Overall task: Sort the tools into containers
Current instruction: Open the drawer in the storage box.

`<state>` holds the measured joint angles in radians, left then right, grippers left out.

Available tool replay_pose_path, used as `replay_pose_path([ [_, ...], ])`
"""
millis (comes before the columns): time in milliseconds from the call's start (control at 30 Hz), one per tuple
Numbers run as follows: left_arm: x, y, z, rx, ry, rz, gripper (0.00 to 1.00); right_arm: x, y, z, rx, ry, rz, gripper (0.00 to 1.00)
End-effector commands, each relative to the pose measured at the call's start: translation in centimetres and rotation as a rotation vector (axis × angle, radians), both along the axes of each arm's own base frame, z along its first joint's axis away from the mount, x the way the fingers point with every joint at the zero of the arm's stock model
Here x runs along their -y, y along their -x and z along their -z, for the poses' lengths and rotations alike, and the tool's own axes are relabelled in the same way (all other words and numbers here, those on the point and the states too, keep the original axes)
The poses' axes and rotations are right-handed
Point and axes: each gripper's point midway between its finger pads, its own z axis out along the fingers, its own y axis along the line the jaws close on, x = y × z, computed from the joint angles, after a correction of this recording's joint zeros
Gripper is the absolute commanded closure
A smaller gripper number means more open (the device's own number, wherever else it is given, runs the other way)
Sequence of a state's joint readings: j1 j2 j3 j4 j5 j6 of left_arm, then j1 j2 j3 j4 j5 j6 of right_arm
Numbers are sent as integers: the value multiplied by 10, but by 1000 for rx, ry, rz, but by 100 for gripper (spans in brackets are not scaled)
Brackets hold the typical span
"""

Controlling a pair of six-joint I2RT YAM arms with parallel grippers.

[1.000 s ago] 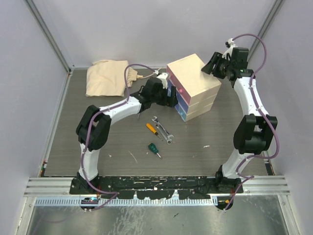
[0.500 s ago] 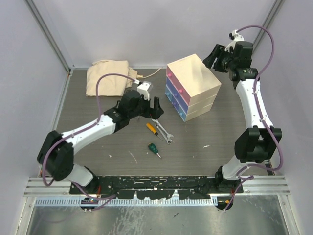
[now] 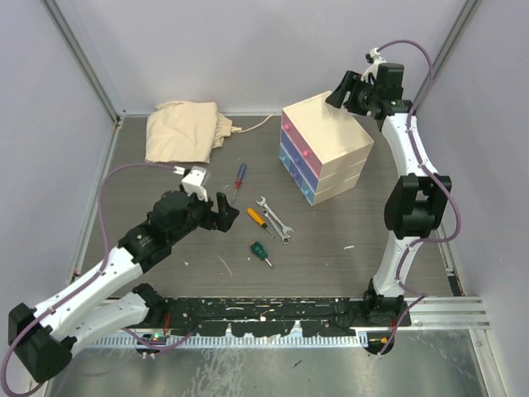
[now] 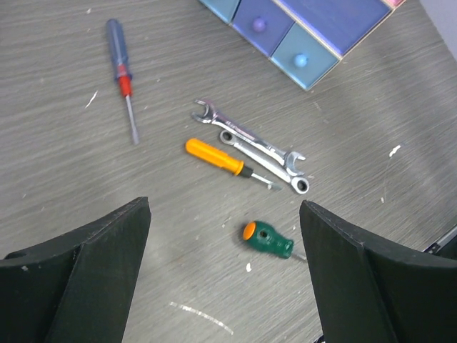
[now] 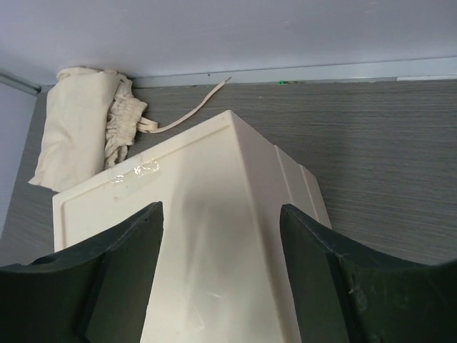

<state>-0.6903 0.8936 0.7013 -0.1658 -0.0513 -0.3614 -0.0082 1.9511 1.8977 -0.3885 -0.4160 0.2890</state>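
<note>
The cream chest's drawers (image 3: 298, 165) sit shut, so next my right gripper steadies the chest while my left gripper pulls the back light-blue drawer (image 3: 285, 158) open before sorting the tools.
The cream chest (image 3: 331, 132) stands at the back right, its pink (image 3: 295, 141), blue (image 3: 291, 160) and light-blue (image 3: 307, 192) drawers all pushed in. An orange-handled screwdriver (image 3: 256, 217), two silver spanners (image 3: 275, 217), a stubby green screwdriver (image 3: 260, 250) and a blue-and-red screwdriver (image 3: 239, 175) lie on the table. My left gripper (image 3: 220, 212) hovers open, left of them. In the left wrist view the green screwdriver (image 4: 270, 239) lies ahead between the open fingers (image 4: 114, 243), untouched. My right gripper (image 3: 341, 93) hangs open above the chest's back corner (image 5: 214, 243), holding nothing.
A beige cloth bag (image 3: 183, 131) with a drawstring lies at the back left, also in the right wrist view (image 5: 82, 125). White walls and metal frame posts close in the table. Small white flecks (image 3: 225, 265) dot the wood-grain surface.
My left arm has pulled back from the drawers toward the near left, uncovering the blue-and-red screwdriver. My right gripper has swung left over the chest and its jaws have widened.
</note>
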Motion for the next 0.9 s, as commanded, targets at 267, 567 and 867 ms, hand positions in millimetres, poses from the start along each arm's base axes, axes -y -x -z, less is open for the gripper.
replay_pose_path([
  [267, -46, 20, 17, -4, -37, -128, 13, -50, -9, -18, 75, -49, -171, 30],
  [567, -37, 6, 10, 36, -8, -136, 10, -83, 23, -2, 33, -78, -309, 32],
  [867, -12, -26, 12, 57, -10, -133, 10, -102, 56, 5, 3, -112, -341, 32],
])
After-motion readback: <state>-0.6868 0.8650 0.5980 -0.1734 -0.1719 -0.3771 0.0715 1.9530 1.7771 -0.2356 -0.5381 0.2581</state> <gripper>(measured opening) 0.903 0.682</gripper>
